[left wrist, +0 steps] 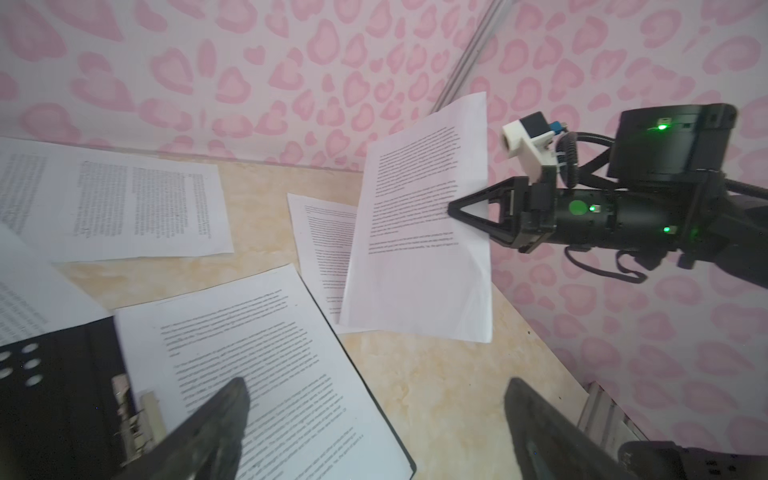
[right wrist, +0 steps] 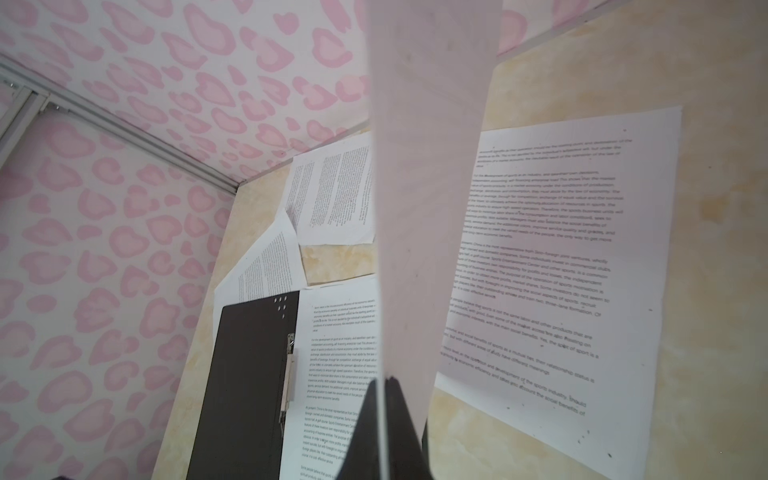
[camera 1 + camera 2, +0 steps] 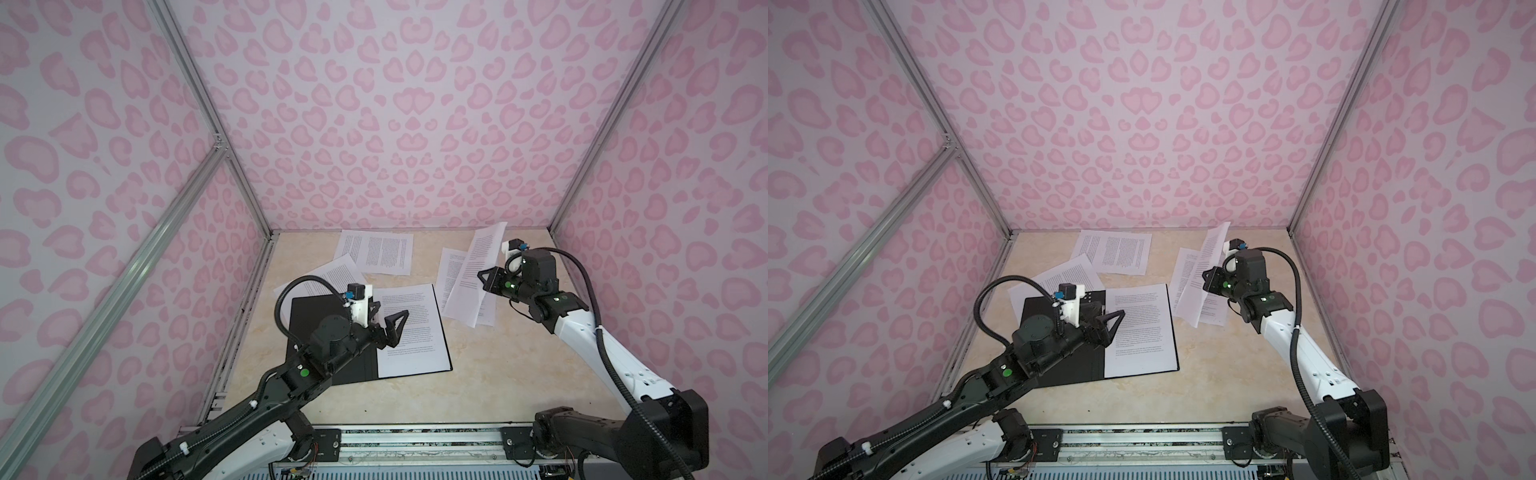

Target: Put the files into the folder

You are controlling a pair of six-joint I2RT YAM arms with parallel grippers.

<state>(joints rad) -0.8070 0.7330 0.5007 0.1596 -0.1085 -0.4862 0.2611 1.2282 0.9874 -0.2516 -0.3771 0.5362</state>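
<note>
My left gripper should first back away over the black half (image 3: 308, 312), because it is hovering over the sheet in the folder (image 3: 417, 329), where the raised sheet has to go.
The folder (image 3: 301, 320) lies open at the table's left, black inside up, with its metal clip (image 2: 288, 374) on the spine. One of the files (image 3: 411, 332) rests on its right half. My left gripper (image 3: 390, 311) hovers open over that sheet, nothing between its fingers (image 1: 232, 407). At the right, my right gripper (image 3: 482, 276) is shut on the edge of a sheet (image 1: 419, 232) held up off the table and tilted. Another sheet (image 3: 449, 270) lies flat beneath it. More files lie at the back (image 3: 376, 251) and tucked under the folder's far corner (image 3: 328, 276).
Pink-patterned walls with aluminium posts (image 3: 232, 166) close in the beige table (image 3: 519, 365) on three sides. A metal rail (image 3: 415, 440) runs along the front edge between the two arm bases.
</note>
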